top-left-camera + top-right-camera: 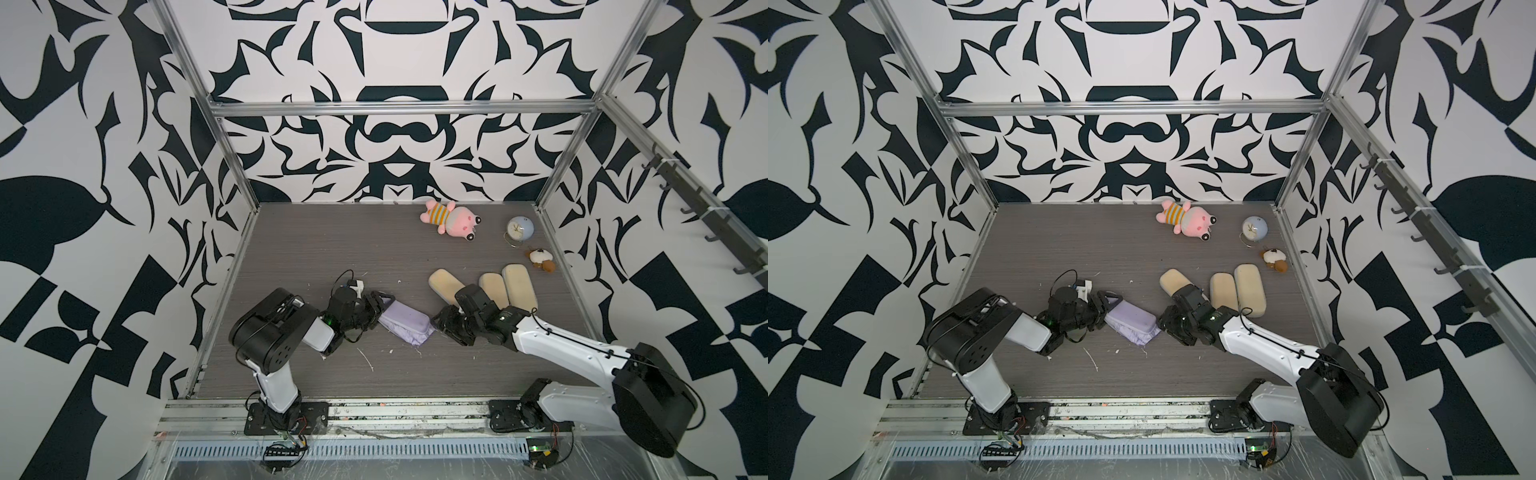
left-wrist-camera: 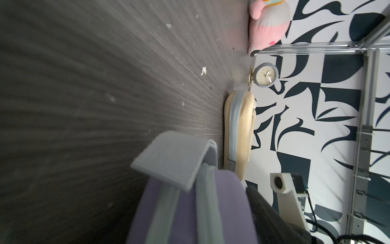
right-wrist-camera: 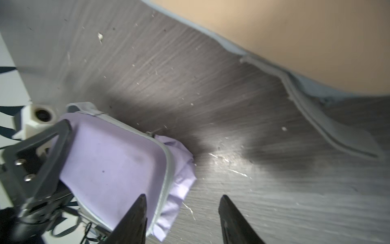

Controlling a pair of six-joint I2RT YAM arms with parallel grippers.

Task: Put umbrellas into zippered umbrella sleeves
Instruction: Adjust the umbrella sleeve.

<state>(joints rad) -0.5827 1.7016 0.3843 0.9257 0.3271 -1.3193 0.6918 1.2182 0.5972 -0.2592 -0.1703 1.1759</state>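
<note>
The lavender sleeve lies at a slant with umbrella fabric bulging toward my right gripper, so my left gripper should take a new grip while my right gripper pushes the sleeve's bulging end around.
The lavender sleeve lies mid-table with lavender umbrella fabric bulging out along its zip edge. My left gripper straddles its left end. In the left wrist view the sleeve fills the space beside one black finger, and its grey strap loop sticks out in front. My right gripper is open at the sleeve's right end, one fingertip over the zip edge, the other over bare table. Three beige sleeves lie closed at the right.
A pink plush toy, a small round clock and a brown-white plush sit at the back right. Metal frame posts border the grey table. A hook rail runs along the right wall. White scraps dot the tabletop.
</note>
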